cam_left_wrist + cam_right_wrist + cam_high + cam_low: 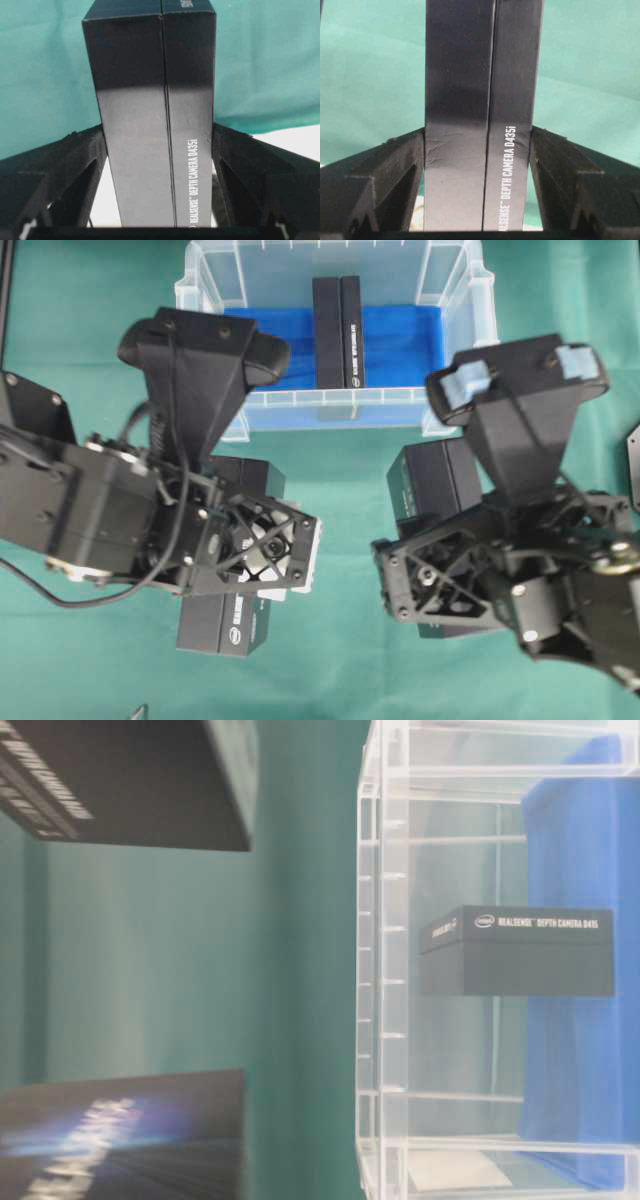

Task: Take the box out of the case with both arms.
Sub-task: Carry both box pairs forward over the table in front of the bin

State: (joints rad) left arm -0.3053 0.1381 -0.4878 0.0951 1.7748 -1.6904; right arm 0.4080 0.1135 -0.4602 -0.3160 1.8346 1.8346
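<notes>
I should keep lowering the black box in my left gripper (222, 625) until it rests on open green cloth (295, 640), because it hangs over that cloth, clear of the case.
The clear case (205, 285) with a blue liner stands at the back, and one black box (337, 330) lies in its middle. In the table-level view the same box (520, 950) shows behind the case wall (380, 970). My left gripper (255, 550) is shut on a second black box (225, 625) in front of the case. The left wrist view shows both fingers (85, 160) pressed on the sides of that box (155, 100). My right gripper (440, 580) is shut on a third black box (430, 485), whose sides (480, 90) its fingers (555, 160) clamp.
A green cloth (340, 670) covers the table around the case. The two held boxes appear blurred at the left of the table-level view, one high (130, 780) and one low (120, 1135). A dark object (633, 450) sits at the right edge.
</notes>
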